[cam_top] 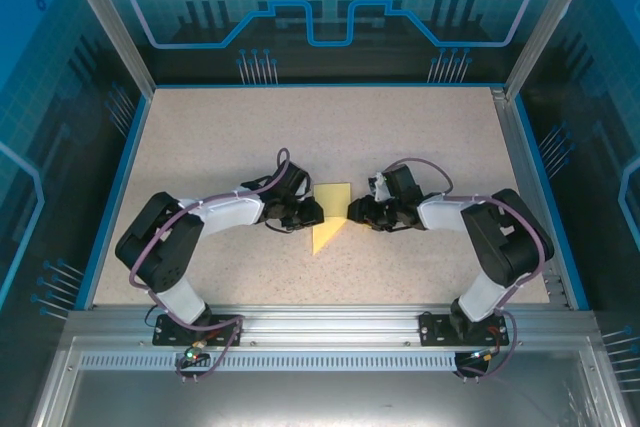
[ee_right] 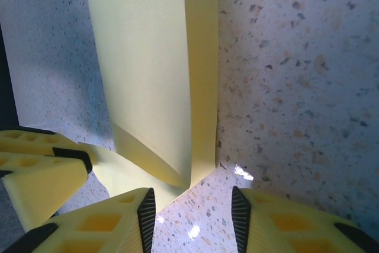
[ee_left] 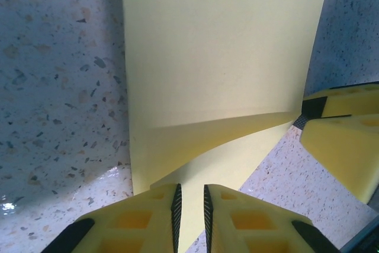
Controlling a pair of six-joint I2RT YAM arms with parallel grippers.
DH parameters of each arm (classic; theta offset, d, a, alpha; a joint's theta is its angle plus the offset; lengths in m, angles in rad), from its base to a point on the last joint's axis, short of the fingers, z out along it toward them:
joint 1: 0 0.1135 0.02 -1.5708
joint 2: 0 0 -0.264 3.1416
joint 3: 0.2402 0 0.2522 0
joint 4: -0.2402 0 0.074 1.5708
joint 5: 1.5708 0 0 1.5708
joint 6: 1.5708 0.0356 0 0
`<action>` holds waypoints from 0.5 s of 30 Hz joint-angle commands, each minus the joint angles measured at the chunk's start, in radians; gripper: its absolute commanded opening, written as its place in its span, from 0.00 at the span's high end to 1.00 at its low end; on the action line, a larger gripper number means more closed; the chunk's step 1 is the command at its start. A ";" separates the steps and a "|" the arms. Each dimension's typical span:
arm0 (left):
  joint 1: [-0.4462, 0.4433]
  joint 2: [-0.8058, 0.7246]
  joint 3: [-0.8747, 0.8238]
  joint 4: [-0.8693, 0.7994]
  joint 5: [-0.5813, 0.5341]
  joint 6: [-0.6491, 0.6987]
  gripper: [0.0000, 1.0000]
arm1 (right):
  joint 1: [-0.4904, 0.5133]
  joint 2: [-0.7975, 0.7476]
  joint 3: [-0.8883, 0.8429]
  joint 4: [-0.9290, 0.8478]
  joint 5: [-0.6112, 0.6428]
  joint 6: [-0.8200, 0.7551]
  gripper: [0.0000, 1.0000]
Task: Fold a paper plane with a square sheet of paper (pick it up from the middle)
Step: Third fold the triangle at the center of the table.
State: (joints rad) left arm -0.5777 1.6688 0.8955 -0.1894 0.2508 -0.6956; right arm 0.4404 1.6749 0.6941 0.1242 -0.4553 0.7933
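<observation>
The open fingers of the robot's right gripper are just shy of the paper's folded corner point(ee_right: 193, 183), so next the right gripper goes in and pinches the paper's raised flap point(ee_right: 188, 111) further along.
The square sheet of paper point(cam_top: 331, 197) is yellow and lies partly folded at the table's middle, between my two grippers. My left gripper point(cam_top: 317, 213) meets its left side. In the left wrist view the paper point(ee_left: 219, 57) has a raised folded flap, and the left gripper point(ee_left: 190, 186) stands with only a narrow gap between its pads, the paper's lower layer running through that gap. My right gripper point(cam_top: 352, 213) is at the right corner. In the right wrist view the right gripper point(ee_right: 191, 191) is open, with the paper's point(ee_right: 148, 69) folded corner just ahead of its left finger and bare table between the pads.
The speckled tabletop point(cam_top: 420, 137) has free room all round the paper. A blue rim and metal posts point(cam_top: 520, 97) border it. Each wrist view shows the other gripper's yellow fingers point(ee_left: 343, 140) point(ee_right: 35, 170) close by.
</observation>
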 commanded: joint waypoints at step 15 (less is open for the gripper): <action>0.010 0.047 0.023 0.001 0.022 0.037 0.77 | 0.022 0.118 0.110 0.072 -0.104 -0.007 0.61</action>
State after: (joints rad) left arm -0.5777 1.7084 0.8955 -0.1894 0.2512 -0.6838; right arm 0.4583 1.7664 0.7696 0.1997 -0.5278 0.8036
